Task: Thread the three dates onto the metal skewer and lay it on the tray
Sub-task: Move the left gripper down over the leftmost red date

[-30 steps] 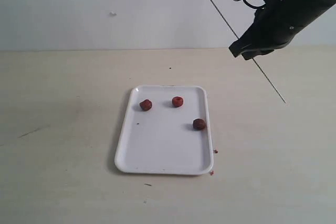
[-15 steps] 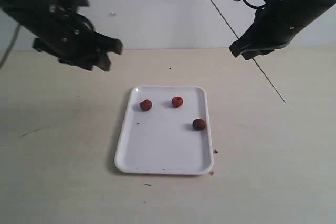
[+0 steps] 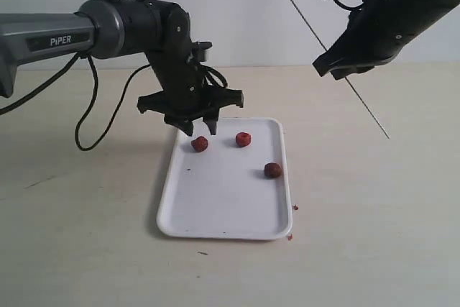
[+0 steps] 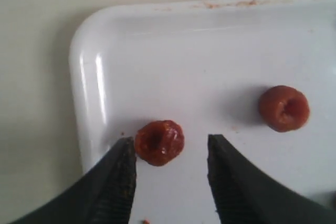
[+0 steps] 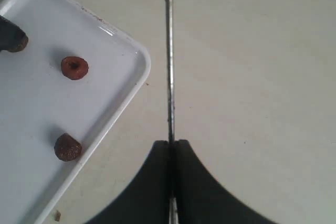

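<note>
The date [image 3: 199,144] between my left gripper's open fingers is lying on the tray, so my right gripper needs to hold the skewer [image 3: 370,114] off to the side until my left gripper picks up the date.
Three dates lie apart on the white tray [image 3: 215,206]: one [image 3: 200,144] near its far left corner, one [image 3: 244,139] at the far middle, one [image 3: 272,170] by the right rim. My left gripper [image 3: 200,130] hangs open just over the far-left date [image 4: 159,142], which sits between the fingers [image 4: 121,174], close to one. High at the right, my right gripper [image 3: 338,70] is shut on the thin metal skewer [image 3: 302,18], held slanted in the air. In the right wrist view the skewer [image 5: 168,56] runs out past the tray's corner [image 5: 137,72].
A cable [image 3: 93,116] hangs in a loop from the left arm, above the table. Small red crumbs [image 3: 293,208] lie on the table by the tray's right near corner.
The left arm has swung in from the far left and come down over the far-left date with its gripper open. The right arm and the skewer have stayed put.
</note>
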Controlling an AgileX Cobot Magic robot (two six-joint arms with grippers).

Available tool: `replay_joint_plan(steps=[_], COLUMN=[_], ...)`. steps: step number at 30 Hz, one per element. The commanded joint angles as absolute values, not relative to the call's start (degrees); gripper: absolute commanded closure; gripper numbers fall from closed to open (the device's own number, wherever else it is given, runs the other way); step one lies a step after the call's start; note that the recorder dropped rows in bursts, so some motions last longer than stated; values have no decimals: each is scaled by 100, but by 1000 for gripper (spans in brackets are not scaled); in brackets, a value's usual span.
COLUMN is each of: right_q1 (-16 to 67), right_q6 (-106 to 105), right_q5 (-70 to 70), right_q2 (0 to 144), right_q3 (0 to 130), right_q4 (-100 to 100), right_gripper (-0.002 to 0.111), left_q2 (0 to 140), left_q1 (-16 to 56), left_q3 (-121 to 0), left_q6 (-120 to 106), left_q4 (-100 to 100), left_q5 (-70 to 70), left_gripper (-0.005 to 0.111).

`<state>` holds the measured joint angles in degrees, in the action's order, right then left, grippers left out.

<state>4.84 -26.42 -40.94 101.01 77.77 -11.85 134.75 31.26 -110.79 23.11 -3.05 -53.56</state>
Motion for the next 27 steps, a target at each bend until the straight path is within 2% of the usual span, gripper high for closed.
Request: replay_joint_plan(steps=[1,27], right_q1=[467,467], right_q6=[-2691,-2691], right_q5=[-3955,-3896], right_q2=[10092,10092], right_q3=[7758,7758], right_q4=[-1351,-1544], right_gripper=[108,108], left_q2=[13468,13852], left_q1=[3133,3137], left_q3=[-11123,-11123], left_q6=[3163,3882], left_q4=[0,-248], left_q5=[-5439,-5150], left_gripper=[62,62])
